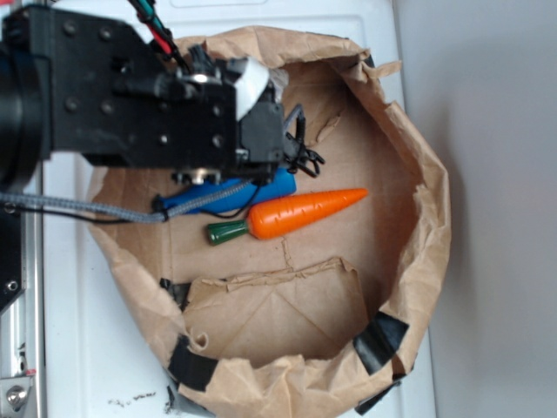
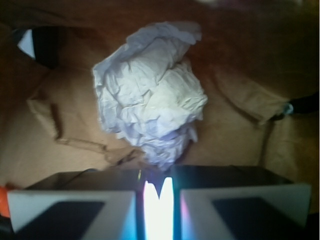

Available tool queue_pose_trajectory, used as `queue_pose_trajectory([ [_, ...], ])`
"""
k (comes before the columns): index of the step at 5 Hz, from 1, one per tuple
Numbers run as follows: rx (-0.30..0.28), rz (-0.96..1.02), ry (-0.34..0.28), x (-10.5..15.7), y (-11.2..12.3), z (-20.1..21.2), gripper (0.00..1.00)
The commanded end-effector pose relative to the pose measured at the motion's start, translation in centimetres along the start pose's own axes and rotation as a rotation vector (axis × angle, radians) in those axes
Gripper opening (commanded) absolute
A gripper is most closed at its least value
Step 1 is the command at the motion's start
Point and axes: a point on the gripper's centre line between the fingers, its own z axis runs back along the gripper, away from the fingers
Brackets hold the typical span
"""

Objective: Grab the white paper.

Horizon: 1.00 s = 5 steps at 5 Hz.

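Note:
Next, I open my gripper's closed fingers wide and move farther over the white paper's middle [image 2: 151, 95] before closing them, because they sit short of the white paper's near edge [image 2: 166, 159].
The white paper [image 2: 150, 97] is a crumpled off-white wad lying on the brown floor of the bag, in the middle of the wrist view. My gripper [image 2: 159, 174] sits just short of the wad's near edge. Its two pale fingers [image 2: 75, 210] are drawn together with only a thin bright slit between them, and nothing is held. In the exterior view the black arm covers the bag's upper left and the gripper [image 1: 291, 139] points into the bag. There the paper is mostly hidden behind the arm.
A large brown paper bag [image 1: 426, 200] lies open with rolled, crumpled walls patched with black tape [image 1: 380, 341]. Inside lie a blue bottle [image 1: 261, 190] and an orange toy carrot [image 1: 305, 212], just below the arm. The bag rests on a white surface [image 1: 87, 331].

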Motion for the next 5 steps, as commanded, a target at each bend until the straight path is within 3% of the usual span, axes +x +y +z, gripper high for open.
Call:
queue_pose_trajectory([
  [1,-0.043,0.051,-0.063,1.9,0.0,1.2,0.60],
  [2,-0.042,0.099,-0.129,2.6,-0.6,-0.7,1.00],
  [3,-0.045,0.121,-0.128,4.0,-0.8,-1.8,1.00],
  [5,-0.076,0.106,-0.144,4.4,-1.5,-3.6,1.00],
])
